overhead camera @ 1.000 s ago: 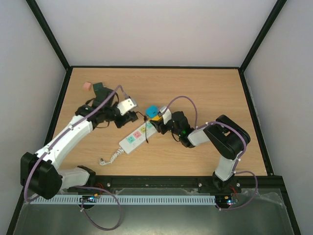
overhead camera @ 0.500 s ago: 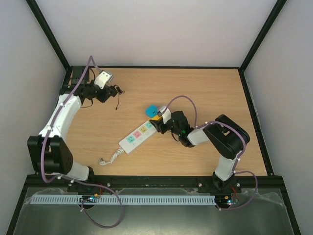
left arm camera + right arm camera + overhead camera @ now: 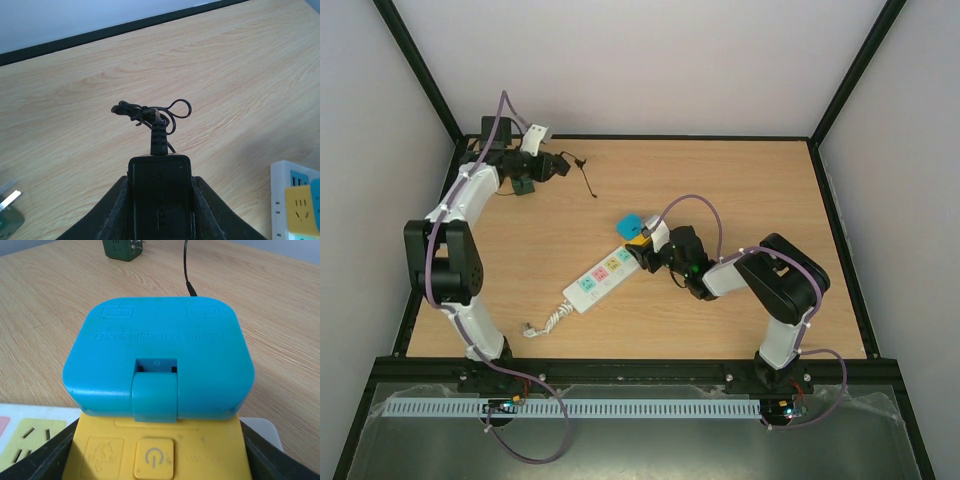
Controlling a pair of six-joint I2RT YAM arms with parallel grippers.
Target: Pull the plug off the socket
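Observation:
The black plug (image 3: 561,166) is hanging free of the socket over open tabletop (image 3: 557,190), so my left gripper should keep bringing it down until it sits there, and then let go.
The socket (image 3: 602,274), a long white power strip with pastel outlets, lies slanted mid-table, with its coiled cord (image 3: 548,320) at the near end. Its far end has a yellow switch block (image 3: 155,450) and a raised blue cover (image 3: 160,355). My right gripper (image 3: 646,252) is shut on that yellow end, and its fingers (image 3: 47,460) flank the block. My left gripper (image 3: 556,166) is at the far back left, away from the strip. It is shut on the black plug (image 3: 160,197), held above the table. The plug's thin black cable (image 3: 152,114) trails beyond it. No plug shows in the strip.
A dark green adapter (image 3: 525,186) lies at the back left beside the left arm and also shows in the right wrist view (image 3: 122,247). A black frame rail (image 3: 640,137) and white walls bound the table. The strip's corner (image 3: 297,200) shows at the left wrist view's lower right.
My left arm swung from beside the strip to the far back left corner, carrying the black plug and cable away. The right gripper and the strip have stayed put.

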